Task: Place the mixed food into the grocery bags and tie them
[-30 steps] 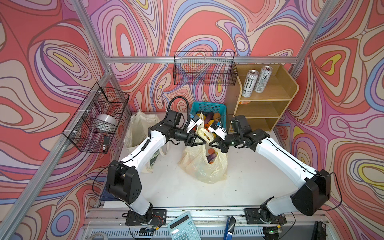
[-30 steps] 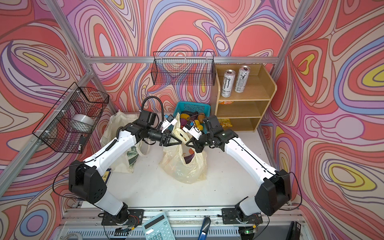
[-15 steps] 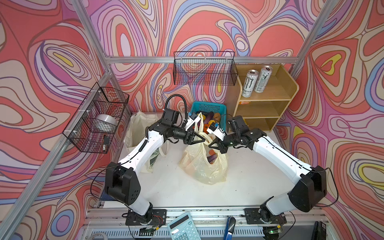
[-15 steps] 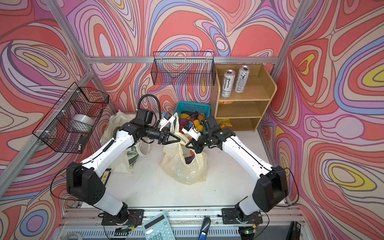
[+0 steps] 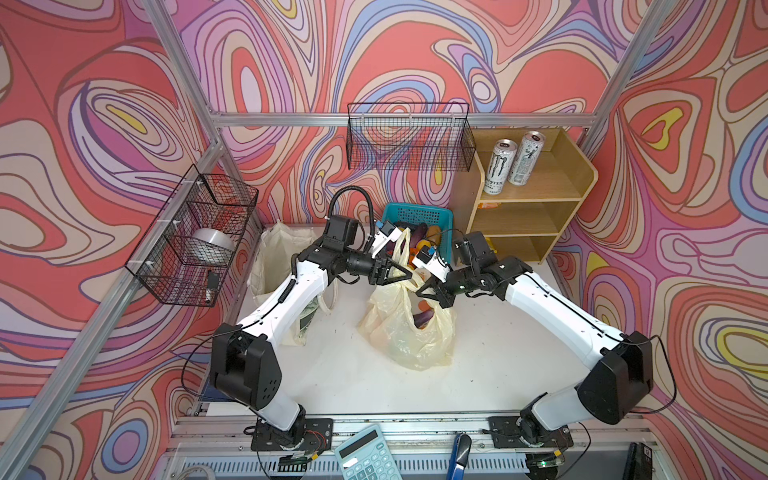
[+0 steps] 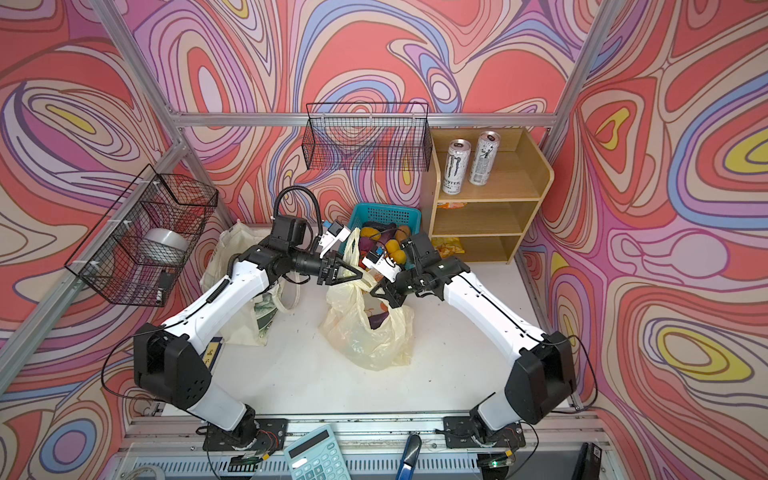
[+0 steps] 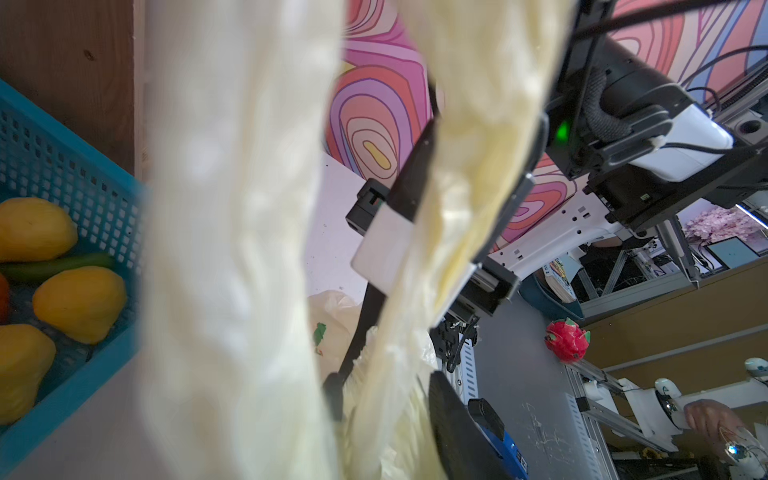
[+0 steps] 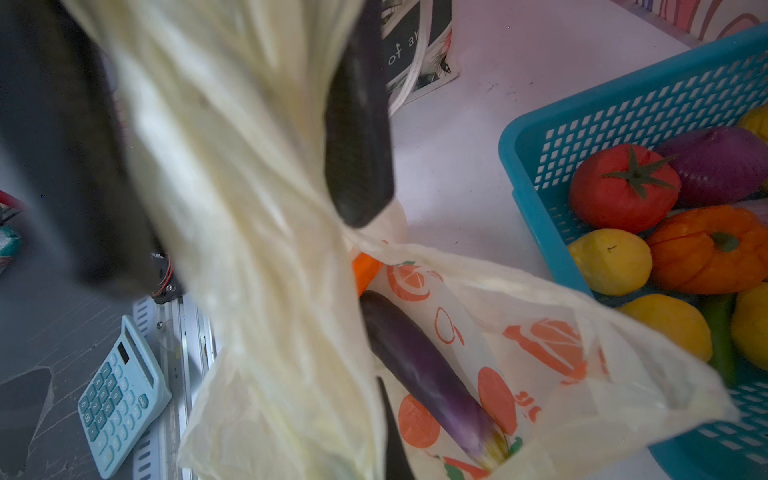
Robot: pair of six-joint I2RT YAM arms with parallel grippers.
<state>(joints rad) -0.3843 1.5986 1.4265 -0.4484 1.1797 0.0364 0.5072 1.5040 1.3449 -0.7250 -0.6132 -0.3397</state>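
Observation:
A handle loop (image 5: 402, 242) is standing up behind the bunched plastic of the robot's left gripper, so next the right gripper reaches outward and pulls the loop across the bag's opening (image 5: 421, 299) before tying.
The pale-yellow plastic bag (image 5: 409, 332) (image 6: 370, 332) with orange print stands mid-table. Inside it lie a purple eggplant (image 8: 424, 374) and an orange carrot (image 8: 365, 270). My left gripper (image 5: 409, 275) (image 7: 386, 390) is shut on bunched plastic at the bag's mouth. My right gripper (image 5: 420, 291) faces it, almost touching, and is shut on a handle strip (image 7: 478, 124). Another handle loop (image 5: 402, 249) stands up behind them. More mixed food fills the teal basket (image 5: 415, 216): a tomato (image 8: 623, 187), lemons (image 8: 609, 262), a purple onion (image 8: 715, 166). The cream canvas tote (image 5: 278, 257) slumps at the back left.
A wooden shelf (image 5: 536, 195) at the back right carries two cans (image 5: 498, 166) and snack packets (image 6: 446, 247). Wire baskets hang on the back wall (image 5: 409, 137) and left wall (image 5: 195, 237). A calculator (image 5: 365, 457) lies on the front rail.
Both grippers have hardly moved, staying at the bag's mouth. The left jaws loosened briefly and closed again on the plastic.

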